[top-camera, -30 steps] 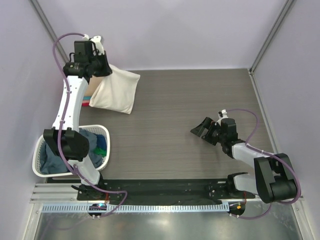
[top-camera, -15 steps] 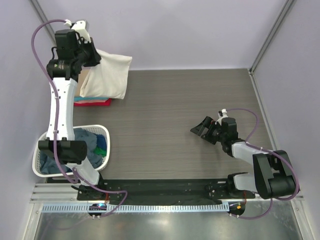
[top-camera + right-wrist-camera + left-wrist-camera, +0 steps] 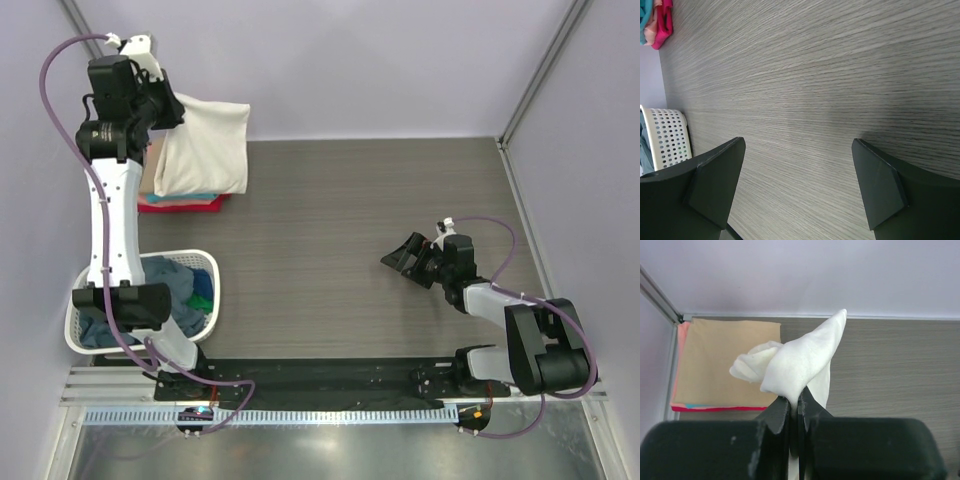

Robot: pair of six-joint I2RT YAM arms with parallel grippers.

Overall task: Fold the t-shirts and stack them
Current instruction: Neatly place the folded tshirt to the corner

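The cream-white t-shirt (image 3: 208, 150) is hanging spread over the stack, so I'll keep moving my left gripper toward the stack's far corner (image 3: 683, 318) and down until the t-shirt lies flat.
My left gripper (image 3: 168, 112) is shut on the folded cream-white t-shirt (image 3: 205, 150) and holds it in the air above the far left corner. In the left wrist view the gripper (image 3: 794, 402) pinches the bunched cream cloth (image 3: 800, 362). Below it lies a stack of folded shirts (image 3: 725, 362), tan on top with teal and red edges; in the top view its red edge (image 3: 185, 203) shows under the hanging shirt. Dusty-blue (image 3: 105, 320) and green (image 3: 204, 298) shirts lie in the basket. My right gripper (image 3: 402, 258) is open and empty, low over the table at the right, as the right wrist view (image 3: 799, 185) also shows.
The white slatted laundry basket (image 3: 70, 322) stands at the near left beside the left arm's base; its wall also shows in the right wrist view (image 3: 667, 137). Walls close in the table at the back and sides. The wood-grain table (image 3: 350, 220) spreads between the arms.
My left gripper has carried the cream-white shirt up and to the left, from beside the stack to above it. The right arm has not moved.
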